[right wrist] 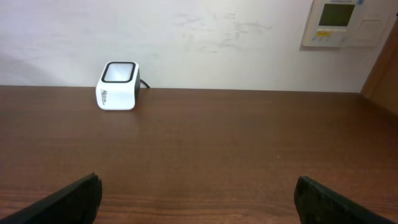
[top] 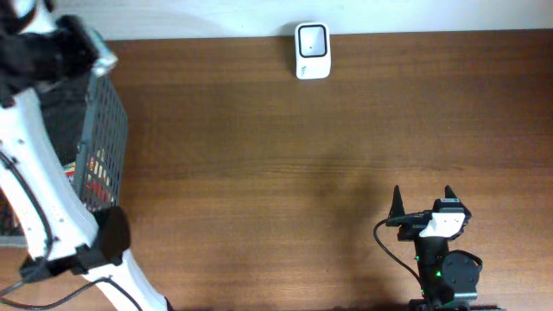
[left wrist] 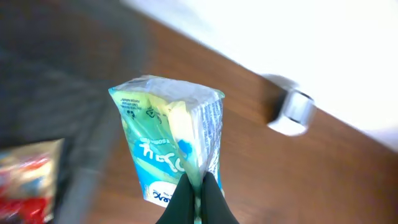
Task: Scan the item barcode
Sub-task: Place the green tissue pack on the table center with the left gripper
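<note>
I should keep carrying the green and blue packet (left wrist: 163,134) with my left gripper until it reaches the open table before the scanner (top: 298,149) and let go there, because the packet is hanging clear of the basket.
A green and blue plastic packet (left wrist: 168,146) with white print hangs in the air in the left wrist view. My left gripper (left wrist: 200,190) is shut on its lower edge, the two black fingers pinching the wrapper. The white barcode scanner (top: 312,50) stands at the table's far edge; it also shows as the scanner (left wrist: 291,112) beyond the packet and as the scanner (right wrist: 117,86) far left of my right gripper. My left arm (top: 60,52) is over the basket, and the packet shows past its fingertips from above. My right gripper (top: 422,200) rests open near the front edge with nothing between its fingers.
A grey wire basket (top: 105,130) with red-packaged goods (top: 97,173) stands at the table's left edge, under the left arm. A white wall with a control panel (right wrist: 339,22) lies behind the table.
</note>
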